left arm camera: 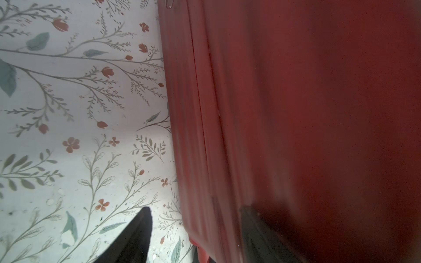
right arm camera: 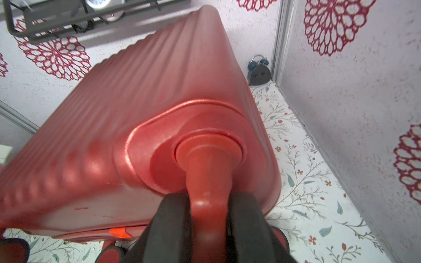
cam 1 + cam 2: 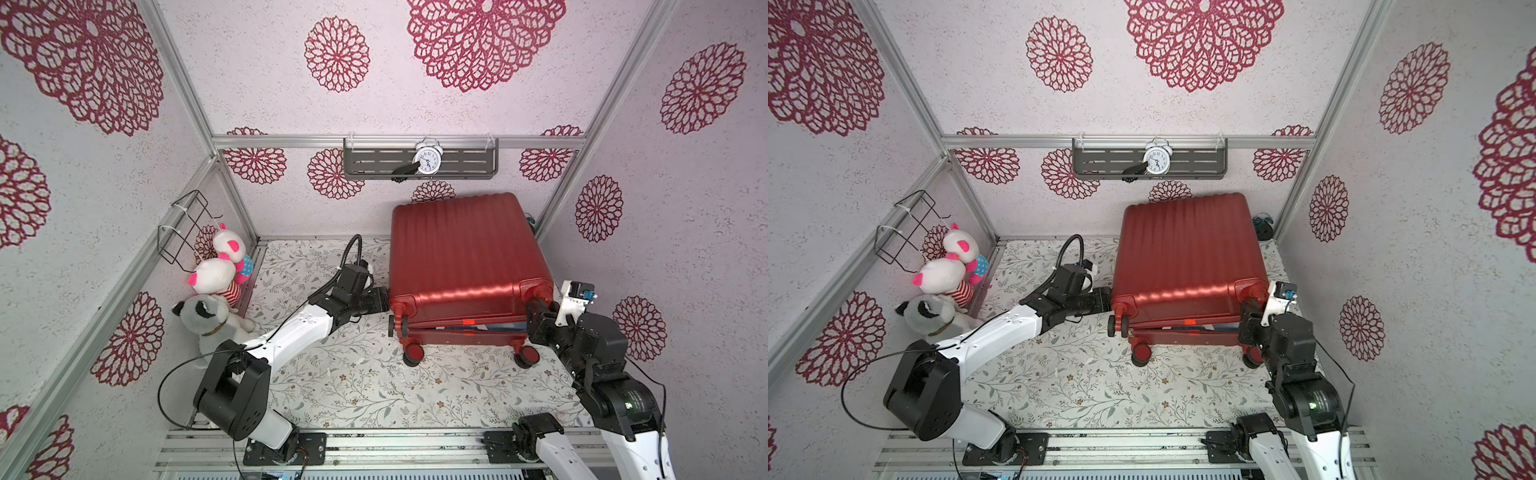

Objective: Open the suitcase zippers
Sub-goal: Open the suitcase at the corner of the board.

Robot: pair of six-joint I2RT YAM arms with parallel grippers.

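Observation:
The suitcase gapes widest (image 3: 505,327) near my right gripper. My left gripper should hold the opposite side (image 3: 392,278) steady while my right gripper lifts the wheel stem.
The red ribbed suitcase (image 3: 465,249) (image 3: 1187,249) lies flat on the floral mat with its wheels toward the front. Its two halves gape along the front edge, and blue lining (image 3: 505,326) shows in the gap. The dark red zipper track (image 1: 201,102) runs along the side seam. My left gripper (image 3: 384,305) (image 3: 1108,300) (image 1: 196,209) is at the front left corner, open, with its fingers on either side of that seam edge. A strip of mat shows between one finger (image 1: 139,234) and the shell. My right gripper (image 3: 536,316) (image 3: 1250,320) (image 2: 208,198) is shut on the upper right wheel's red stem (image 2: 208,164).
Three plush toys (image 3: 212,286) sit against the left wall under a wire basket (image 3: 183,226). A grey shelf (image 3: 374,164) with a white alarm clock (image 3: 427,160) hangs on the back wall. A dark blue clock (image 2: 259,71) stands in the back right corner. The floral mat (image 3: 353,382) covers the floor.

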